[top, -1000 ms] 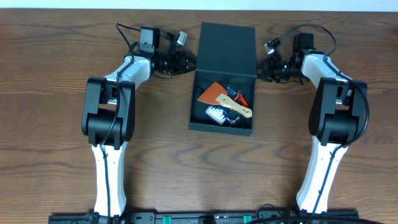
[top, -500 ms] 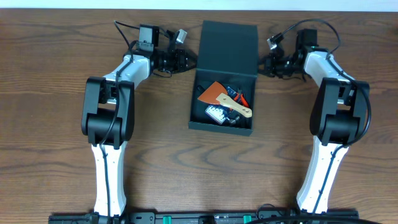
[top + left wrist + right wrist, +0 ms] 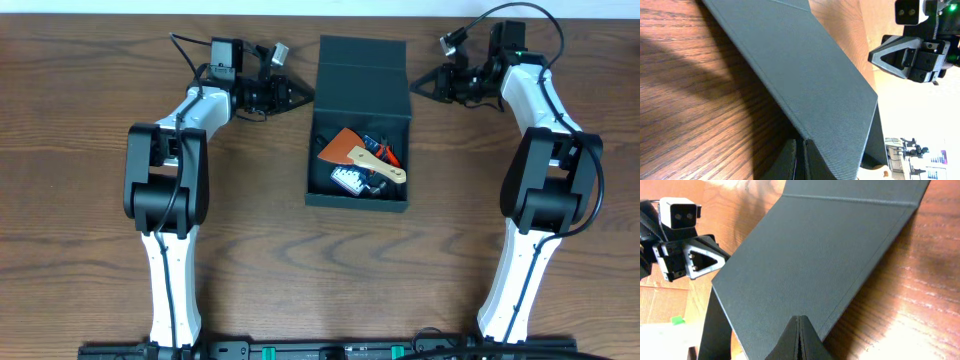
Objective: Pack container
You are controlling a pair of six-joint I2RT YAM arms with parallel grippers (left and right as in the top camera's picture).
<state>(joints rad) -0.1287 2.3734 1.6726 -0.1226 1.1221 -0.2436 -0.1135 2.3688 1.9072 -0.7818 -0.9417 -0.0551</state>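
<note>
The lid's side edge (image 3: 409, 88) has the end of my right gripper outside it, so my right gripper should come in lower, under the lid near the container (image 3: 408, 110), before both grippers lift the lid.
The dark teal container (image 3: 357, 203) sits open at the table's middle. Its flap lid (image 3: 363, 75) reaches toward the far edge and is tilted up off the wood. Inside lie an orange scraper (image 3: 343, 150), a wooden-handled tool (image 3: 380, 168), red-handled pliers (image 3: 386, 153) and a small white piece (image 3: 349, 181). My left gripper (image 3: 303, 97) is shut, its tip at the lid's left edge (image 3: 801, 160). My right gripper (image 3: 418, 88) is shut, its tip at the lid's right edge (image 3: 799, 337). The lid fills both wrist views (image 3: 805, 65) (image 3: 815, 250).
Bare wooden table (image 3: 90, 200) lies all round the container. Both arms reach to the far side and flank the lid. Each wrist view shows the other gripper across the lid: the right one (image 3: 900, 52) and the left one (image 3: 697, 260).
Both grippers have moved toward the far edge of the table along the lid's sides. The lid's far end has shifted slightly with them.
</note>
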